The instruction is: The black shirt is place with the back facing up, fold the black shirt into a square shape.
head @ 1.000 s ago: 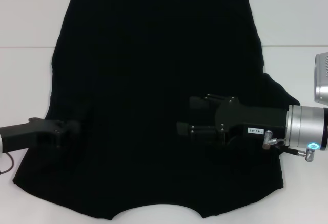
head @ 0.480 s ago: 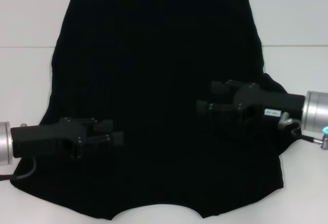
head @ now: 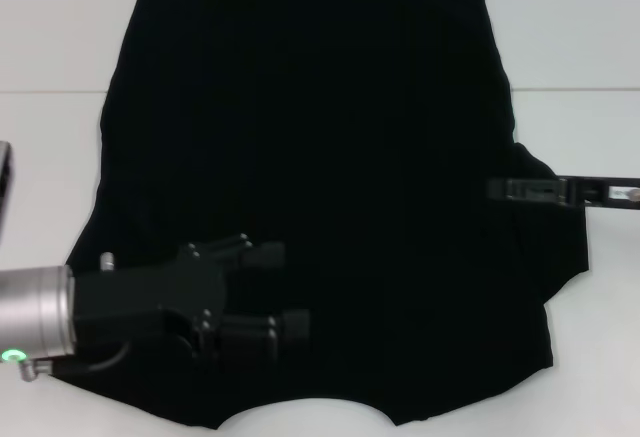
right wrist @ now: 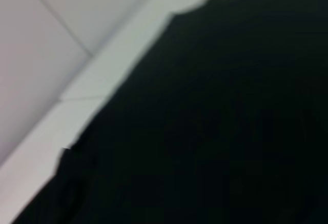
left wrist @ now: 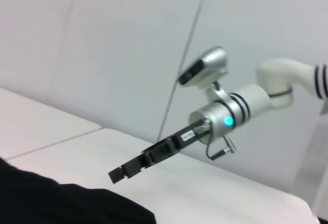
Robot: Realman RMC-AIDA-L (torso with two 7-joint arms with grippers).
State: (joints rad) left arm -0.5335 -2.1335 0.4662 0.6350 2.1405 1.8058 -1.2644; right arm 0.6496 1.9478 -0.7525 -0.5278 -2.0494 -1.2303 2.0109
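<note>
The sleeve by my right gripper lies tucked (head: 538,252) against the shirt's side, so my right gripper should draw the sleeve's outer edge (head: 583,242) out before I fold.
The black shirt (head: 320,127) lies flat on the white table (head: 50,157) and fills most of the head view, with no lettering showing. My left gripper (head: 280,290) hovers over the shirt's near left part, open, its fingers (head: 265,254) spread and pointing right. My right gripper (head: 510,190) is at the shirt's right edge by the sleeve, turned edge-on, so it appears as a thin bar. The left wrist view shows that right gripper (left wrist: 119,174) above the table beyond the shirt's edge (left wrist: 61,203). Dark shirt fabric (right wrist: 215,131) fills much of the right wrist view, with white table at the upper left.
Bare white tabletop (head: 590,137) shows on both sides of the shirt, and a pale wall (left wrist: 128,39) stands behind it. The shirt's neckline lies at the near side, its hem at the far side.
My left gripper has moved right and nearer over the shirt's lower left, opening. My right gripper has pulled back to the shirt's right edge and turned edge-on.
</note>
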